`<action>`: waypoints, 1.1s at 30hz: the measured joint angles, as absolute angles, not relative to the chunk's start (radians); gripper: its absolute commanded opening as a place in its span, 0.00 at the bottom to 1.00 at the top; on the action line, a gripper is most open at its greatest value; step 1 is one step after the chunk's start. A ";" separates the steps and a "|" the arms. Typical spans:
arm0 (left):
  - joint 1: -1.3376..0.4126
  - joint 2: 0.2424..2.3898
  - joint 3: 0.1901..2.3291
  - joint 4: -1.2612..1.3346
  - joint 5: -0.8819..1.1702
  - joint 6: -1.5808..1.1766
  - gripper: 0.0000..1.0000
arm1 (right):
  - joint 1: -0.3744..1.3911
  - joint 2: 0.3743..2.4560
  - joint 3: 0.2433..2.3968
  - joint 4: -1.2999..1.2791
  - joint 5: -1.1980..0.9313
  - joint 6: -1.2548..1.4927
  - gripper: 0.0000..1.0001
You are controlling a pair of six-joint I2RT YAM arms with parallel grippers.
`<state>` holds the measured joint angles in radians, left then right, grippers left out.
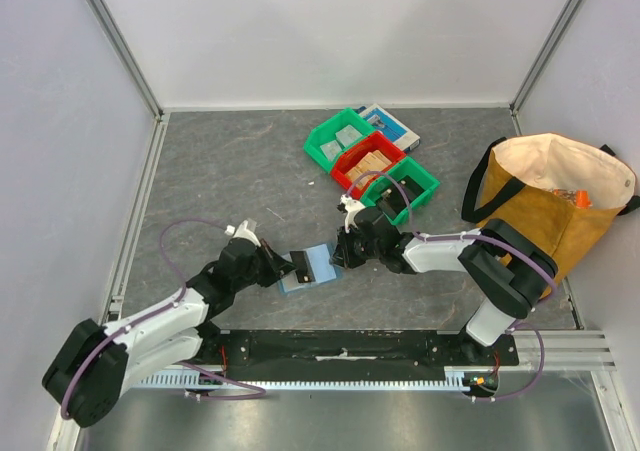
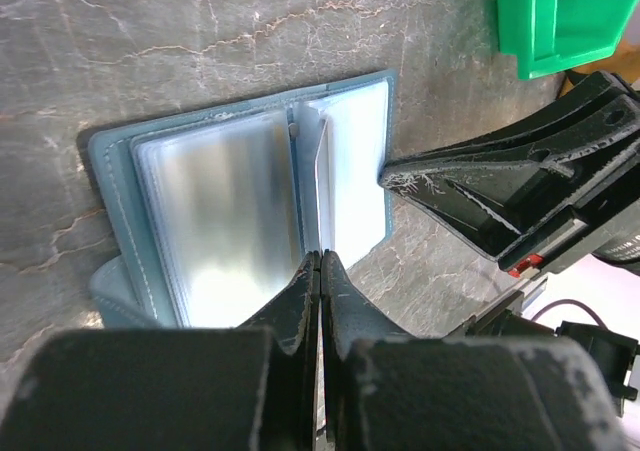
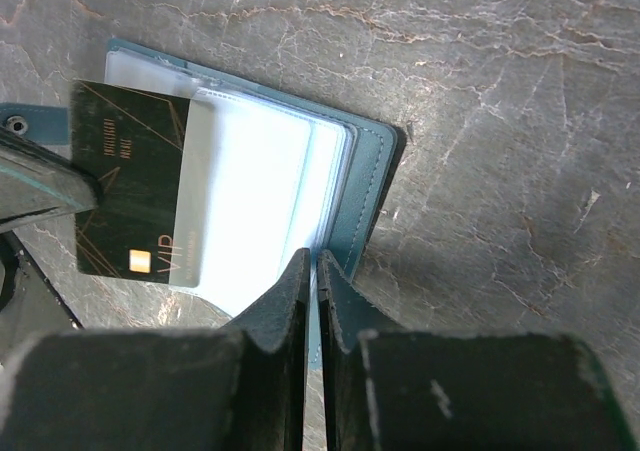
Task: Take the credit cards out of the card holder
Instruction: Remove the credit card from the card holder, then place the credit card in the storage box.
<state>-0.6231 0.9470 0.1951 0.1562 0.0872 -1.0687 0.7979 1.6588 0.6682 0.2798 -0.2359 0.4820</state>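
Observation:
The front green bin (image 1: 412, 189) is behind my right gripper, opposite the dark card in my left gripper, so next my right gripper grabs the card's loose end (image 1: 307, 267).
The slate-blue card holder (image 1: 320, 269) lies open on the grey table between my two arms, its clear sleeves showing (image 2: 220, 221). A dark credit card (image 3: 130, 196) marked VIP sticks halfway out of a sleeve toward the left arm. My left gripper (image 2: 320, 259) is shut on that card's outer edge, and the card shows edge-on (image 2: 318, 186) in the left wrist view. At the holder's opposite edge (image 3: 375, 186) my right gripper (image 3: 312, 259) is shut on nothing, its tips pressing the holder down. In the top view the left gripper (image 1: 291, 265) and right gripper (image 1: 338, 254) flank the holder.
Two green bins (image 1: 340, 139) (image 1: 410, 186) and a red bin (image 1: 368, 161) stand behind the holder, with a blue-and-white flat box (image 1: 392, 126) beyond them. A tan bag (image 1: 555, 201) stands at the right. Walls enclose the table.

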 measured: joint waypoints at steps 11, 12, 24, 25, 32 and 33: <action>-0.623 0.805 0.226 -0.093 0.017 -1.005 0.02 | 0.797 1.621 0.668 0.222 -0.231 0.477 0.19; -0.623 0.788 0.239 -0.121 0.008 -0.994 0.02 | 0.796 1.608 0.668 0.205 -0.227 0.475 0.20; -0.623 0.674 0.440 -0.362 -0.026 -0.801 0.02 | 0.796 1.331 0.665 0.077 -0.190 0.410 0.46; -0.621 0.677 0.455 -0.370 -0.014 -0.778 0.02 | 0.796 1.308 0.666 0.067 -0.194 0.397 0.51; -0.621 0.728 0.659 -0.445 0.156 -0.525 0.02 | 0.796 1.156 0.711 -0.054 -0.301 0.265 0.70; -0.621 0.728 0.676 -0.448 0.177 -0.495 0.02 | 0.796 1.142 0.728 -0.076 -0.322 0.244 0.73</action>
<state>-0.6209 0.7284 0.6762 -0.4484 0.1772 -0.4953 0.7963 1.1416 0.7277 -0.0757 -0.3218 0.2443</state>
